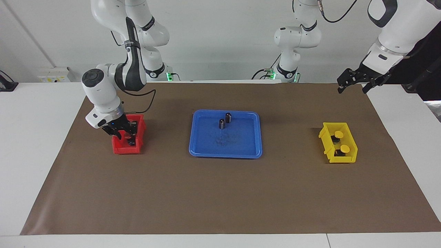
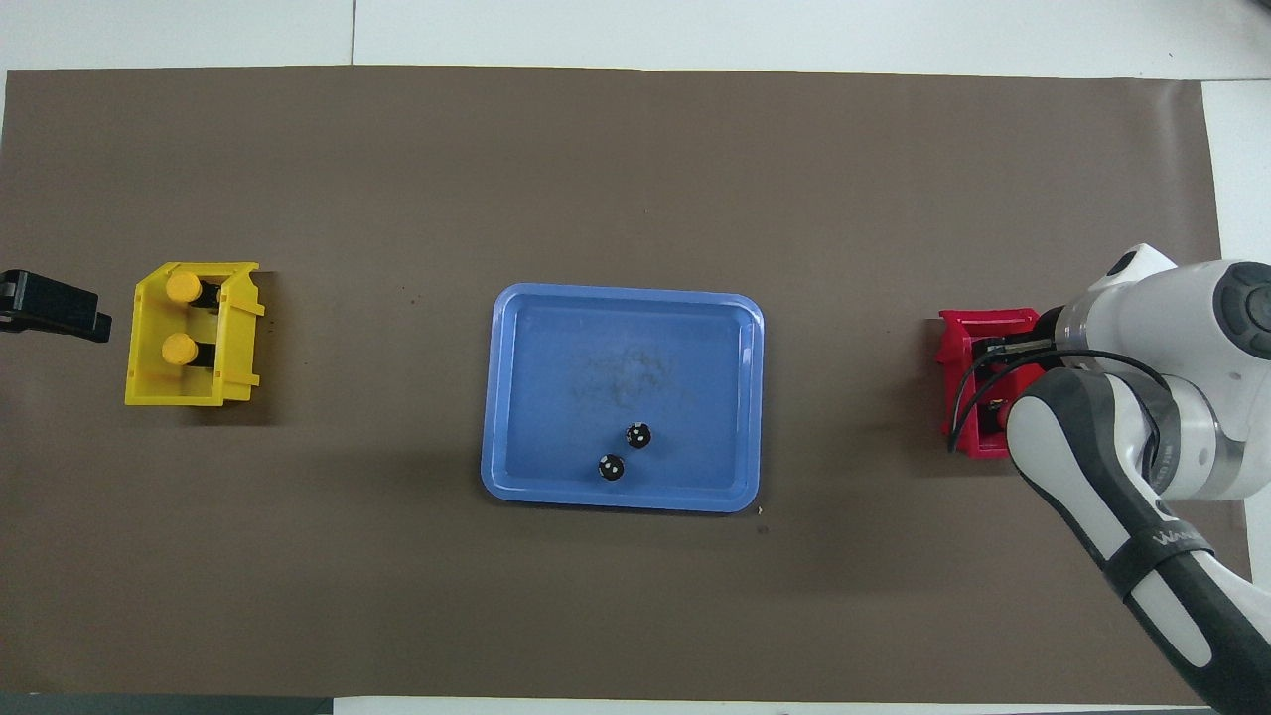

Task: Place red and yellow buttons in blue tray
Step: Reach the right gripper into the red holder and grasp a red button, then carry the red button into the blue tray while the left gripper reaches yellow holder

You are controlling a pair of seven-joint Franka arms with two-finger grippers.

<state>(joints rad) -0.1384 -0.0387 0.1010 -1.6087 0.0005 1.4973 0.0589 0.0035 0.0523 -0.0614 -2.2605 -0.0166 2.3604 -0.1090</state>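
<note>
I expect the tilted yellow button (image 2: 185, 287) to bring its base with it when I lift it, because a dark base (image 2: 209, 296) shows tight behind the yellow cap.
The blue tray (image 1: 227, 146) (image 2: 596, 348) lies mid-table. Two yellow buttons (image 1: 339, 134) (image 1: 344, 148) sit in a yellow bin (image 1: 327, 143) toward the left arm's end of the table; they also show in the overhead view (image 2: 182, 288) (image 2: 179, 349). My right gripper (image 1: 125, 134) is lowered into a red bin (image 1: 137, 146) (image 2: 958, 348) toward the right arm's end. The red buttons are largely hidden by the gripper and arm; only part of one red cap and its dark base shows in the bin. My left gripper (image 1: 352, 90) (image 2: 55, 308) is open and empty, raised beside the yellow bin.
Two small dark cylinders (image 1: 228, 117) (image 1: 222, 124) with no coloured cap stand in the tray at its robot-side edge; the overhead view shows them too (image 2: 638, 435) (image 2: 612, 467). A brown mat (image 1: 220, 196) covers the table.
</note>
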